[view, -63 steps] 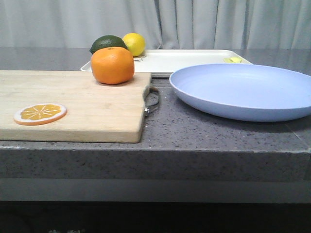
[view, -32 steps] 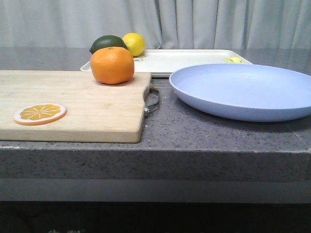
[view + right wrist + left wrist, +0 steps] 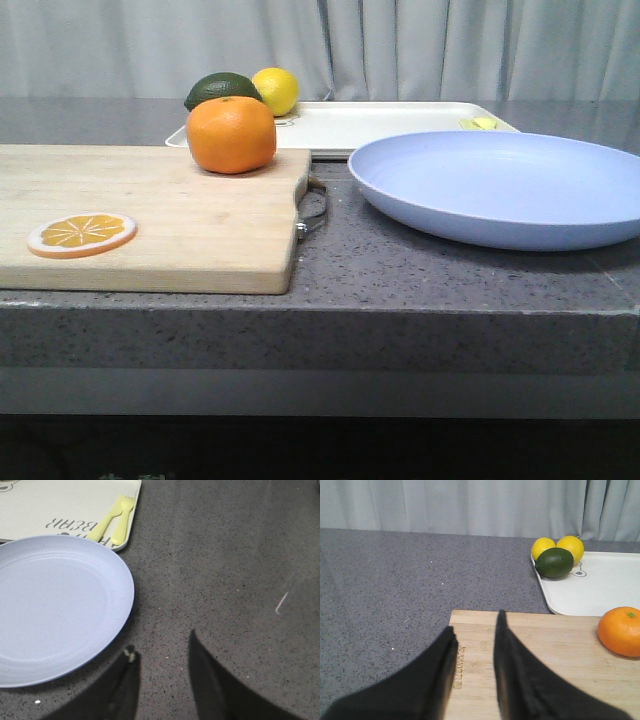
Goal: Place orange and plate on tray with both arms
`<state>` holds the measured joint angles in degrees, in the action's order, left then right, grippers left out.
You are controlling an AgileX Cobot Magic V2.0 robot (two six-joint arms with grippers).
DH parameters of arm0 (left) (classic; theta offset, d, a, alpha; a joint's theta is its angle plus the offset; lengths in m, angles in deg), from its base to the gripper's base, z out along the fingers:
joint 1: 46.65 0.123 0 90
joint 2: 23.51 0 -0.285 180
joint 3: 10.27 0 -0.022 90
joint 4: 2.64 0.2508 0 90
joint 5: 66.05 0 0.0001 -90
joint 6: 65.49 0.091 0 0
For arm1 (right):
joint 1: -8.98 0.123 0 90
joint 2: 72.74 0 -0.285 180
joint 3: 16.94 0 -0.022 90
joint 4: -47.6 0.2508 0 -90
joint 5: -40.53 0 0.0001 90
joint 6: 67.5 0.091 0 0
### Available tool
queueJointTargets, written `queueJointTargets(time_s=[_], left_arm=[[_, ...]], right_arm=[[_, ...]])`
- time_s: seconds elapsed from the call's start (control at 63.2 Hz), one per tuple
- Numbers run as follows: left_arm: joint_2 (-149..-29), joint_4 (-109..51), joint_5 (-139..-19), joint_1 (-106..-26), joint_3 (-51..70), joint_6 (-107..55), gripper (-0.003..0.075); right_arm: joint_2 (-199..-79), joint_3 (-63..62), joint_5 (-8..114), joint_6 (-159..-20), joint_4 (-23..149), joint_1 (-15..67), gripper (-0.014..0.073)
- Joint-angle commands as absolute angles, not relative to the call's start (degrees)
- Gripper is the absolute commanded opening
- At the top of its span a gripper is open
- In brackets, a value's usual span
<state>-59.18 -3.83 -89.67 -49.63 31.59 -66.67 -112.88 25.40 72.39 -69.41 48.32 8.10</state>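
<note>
The plate is empty and the orange is on the cutting board (image 3: 231, 134). My right gripper should wait while my left gripper puts the orange onto the plate (image 3: 505, 188).
The orange (image 3: 231, 134) rests on the far right corner of a wooden cutting board (image 3: 170, 235); the left wrist view has the orange (image 3: 620, 631) off to one side. The lavender-blue plate (image 3: 505, 186) lies on the counter right of the board, and the plate (image 3: 55, 607) fills much of the right wrist view. Behind both lies the cream-white tray (image 3: 380, 125), also seen as the tray (image 3: 592, 587) and the tray (image 3: 60, 507). My left gripper (image 3: 476, 627) hangs open over the board, holding nothing. My right gripper (image 3: 161, 642) is open over bare counter beside the plate's rim. Neither gripper shows in the front view.
A dark green avocado (image 3: 220, 90) and two yellow lemons (image 3: 276, 90) sit at the tray's far left corner. A flat orange slice (image 3: 82, 233) lies on the board. Yellow plastic cutlery (image 3: 114, 522) lies on the tray's edge. The board's metal handle (image 3: 312, 210) faces the plate.
</note>
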Motion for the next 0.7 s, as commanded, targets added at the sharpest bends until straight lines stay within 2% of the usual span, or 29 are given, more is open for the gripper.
queueJointTargets(time_s=[0.0, 0.047, 0.111, 0.364, 0.68], left_arm=[[-59.9, -4.3, -83.6, -50.0, 29.8, -66.2, 0.0466], [-60.2, -4.3, -83.3, -50.1, 29.8, -66.2, 0.0559], [-60.9, -4.3, -83.3, -51.4, 29.5, -66.2, 0.0615], [-69.5, -4.3, -83.4, -63.1, 25.2, -63.2, 0.0588], [-88.1, -3.2, -83.9, -76.0, 15.7, -63.2, 0.0589]], right_arm=[[-113.7, 23.4, 68.8, -69.5, 47.6, 7.9, 0.0552], [-113.8, 23.4, 68.9, -69.5, 47.6, 7.9, 0.0619], [-113.9, 23.4, 69.1, -69.5, 47.6, 7.9, 0.0657], [-113.9, 23.4, 69.5, -69.5, 47.6, 7.9, 0.0654], [-113.9, 23.4, 69.5, -69.5, 47.6, 7.9, 0.0654]])
